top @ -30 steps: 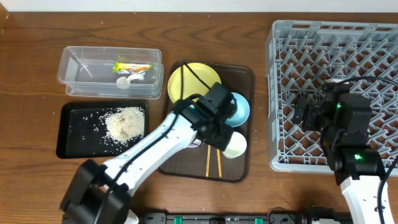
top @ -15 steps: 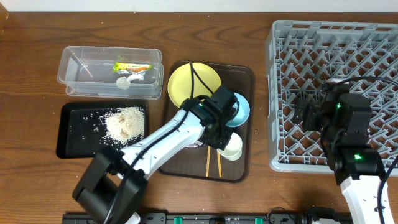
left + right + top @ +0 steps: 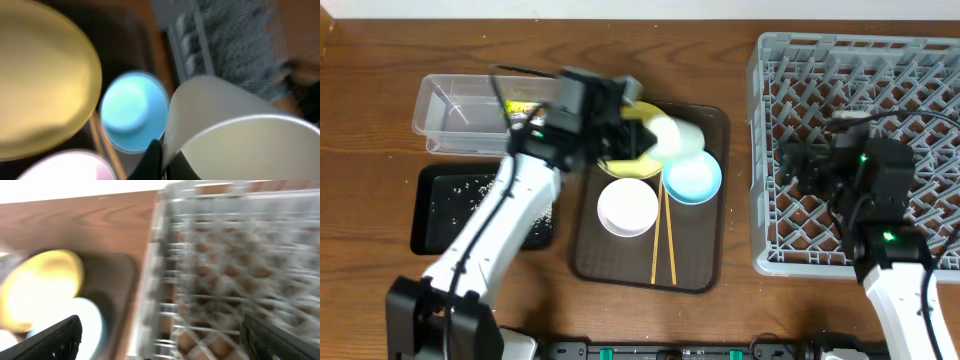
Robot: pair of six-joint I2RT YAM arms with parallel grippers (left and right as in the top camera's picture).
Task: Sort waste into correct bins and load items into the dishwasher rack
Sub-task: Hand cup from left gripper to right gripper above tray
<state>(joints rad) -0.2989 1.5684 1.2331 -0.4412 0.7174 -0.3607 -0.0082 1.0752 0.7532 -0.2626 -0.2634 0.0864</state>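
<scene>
The robot's left gripper has the small pale cup (image 3: 672, 137) short of the grey rack, so next the right gripper grabs the cup's loose end (image 3: 697, 139) and loads the cup.
My left gripper (image 3: 653, 136) is shut on the rim of the small pale cup (image 3: 678, 136) and holds it tilted above the back of the brown tray, over the yellow plate (image 3: 626, 160). In the left wrist view the cup (image 3: 235, 125) fills the right side, pinched by my fingers (image 3: 153, 159). The light blue bowl (image 3: 692, 178), white bowl (image 3: 627, 207) and chopsticks (image 3: 661, 245) lie on the tray. My right gripper (image 3: 798, 163) is open and empty over the left part of the grey rack (image 3: 880, 80).
The brown tray (image 3: 705, 265) sits in the middle. The clear tub (image 3: 460, 112) holds the green-and-orange wrapper (image 3: 520, 106), partly hidden by my arm. The black tray (image 3: 445, 205) with rice grains lies in front of it. The rack also shows in the right wrist view (image 3: 240, 255).
My left gripper has lifted the pale cup off the tray's front and swung it back and up. The white bowl is now uncovered. My right gripper has shifted slightly left.
</scene>
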